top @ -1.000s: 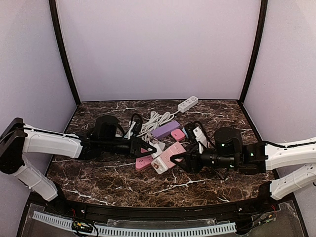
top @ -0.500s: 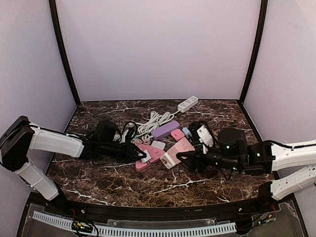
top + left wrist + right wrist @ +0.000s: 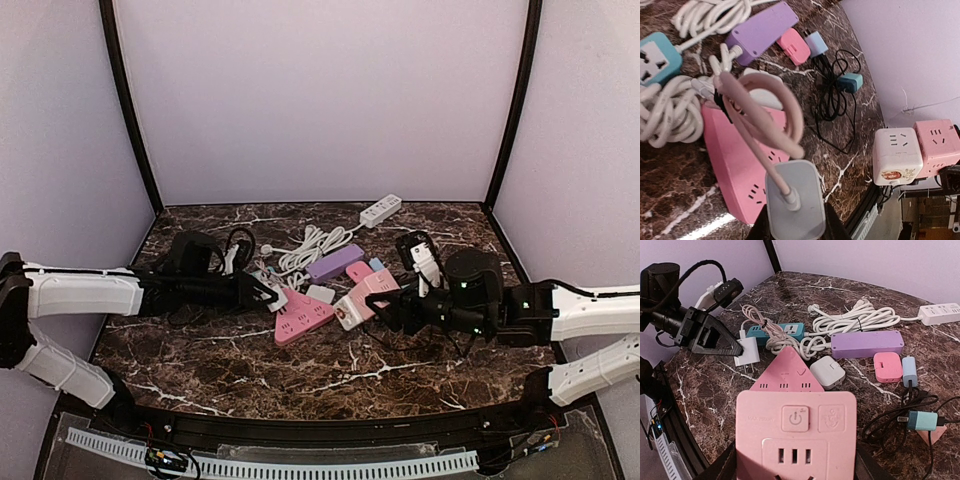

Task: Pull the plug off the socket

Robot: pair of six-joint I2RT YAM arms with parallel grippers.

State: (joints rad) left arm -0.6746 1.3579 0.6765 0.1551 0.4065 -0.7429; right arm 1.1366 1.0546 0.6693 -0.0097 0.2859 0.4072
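Observation:
My left gripper should go on to the open marble [image 3: 241,325] beside the pink triangular strip and let go there, because the white plug [image 3: 272,297] is free of the pink cube socket.
My left gripper [image 3: 268,293] is shut on a white plug [image 3: 278,298] with a pink cable. In the left wrist view the plug [image 3: 795,200] sits between the jaws of the left gripper [image 3: 795,227]. In the right wrist view its bare prongs point down, free of any socket [image 3: 747,352]. My right gripper [image 3: 372,308] is shut on the pink cube socket [image 3: 360,298], which fills the near part of the right wrist view [image 3: 796,440]. Plug and socket are well apart, with a pink triangular power strip [image 3: 300,318] lying between them.
Behind lie a purple power strip [image 3: 335,262], a coiled white cable [image 3: 312,243] running to a white strip [image 3: 381,209], and a small white adapter [image 3: 320,294]. A teal socket [image 3: 785,331], small pink and blue adapters [image 3: 887,366] and black cables [image 3: 895,425] also clutter the marble table [image 3: 330,375].
The left arm has drawn back to the left with the plug. The right arm has shifted right and back with the cube socket. The gap between them has widened.

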